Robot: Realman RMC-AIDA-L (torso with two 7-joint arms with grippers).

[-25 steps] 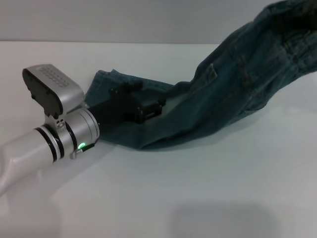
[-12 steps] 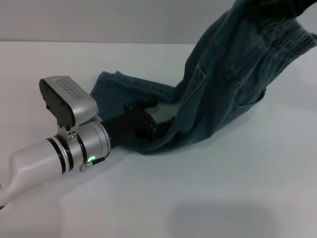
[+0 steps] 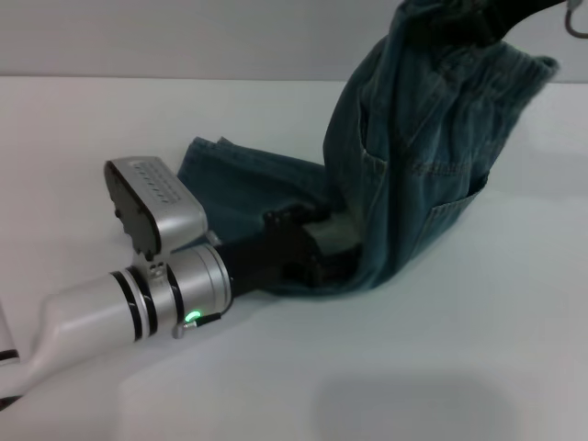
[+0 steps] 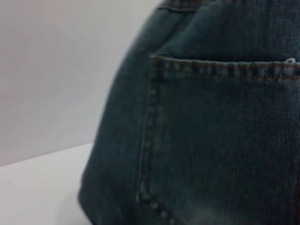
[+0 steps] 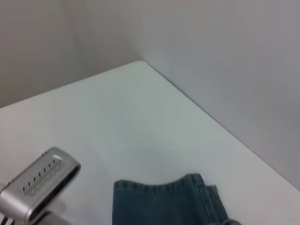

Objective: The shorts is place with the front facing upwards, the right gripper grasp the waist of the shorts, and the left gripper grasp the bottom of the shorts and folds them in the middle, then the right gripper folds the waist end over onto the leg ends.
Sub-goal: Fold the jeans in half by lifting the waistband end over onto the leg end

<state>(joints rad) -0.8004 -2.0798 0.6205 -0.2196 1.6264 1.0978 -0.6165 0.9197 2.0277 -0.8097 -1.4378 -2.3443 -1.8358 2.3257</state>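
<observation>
The end of my left gripper is under the hanging cloth [image 3: 378,216], so my left gripper should move back out past the leg ends [image 3: 204,175] before my right gripper folds the waist over.
The blue-green denim shorts [image 3: 413,165] arch up from the table. Their gathered waist [image 3: 487,64] hangs high at the back right, where my right gripper [image 3: 503,13] is shut on it, mostly cut off by the frame. The leg ends [image 3: 220,161] lie flat on the table further left. My left gripper [image 3: 308,253] lies low on the flat denim, its tip tucked under the hanging cloth. The left wrist view is filled by the shorts [image 4: 211,140], showing a stitched pocket. In the right wrist view the leg ends [image 5: 159,201] show below.
The white table [image 3: 441,367] runs back to a grey wall, and its far corner [image 5: 140,63] shows in the right wrist view. My left arm's grey ribbed box [image 5: 40,185] stands beside the leg ends. A thin grey cable loop [image 3: 575,23] hangs at the top right.
The right gripper has carried the waist leftward, so the shorts now stand steeply over the legs. The left arm has slid right and nearer to me, under the hanging denim.
</observation>
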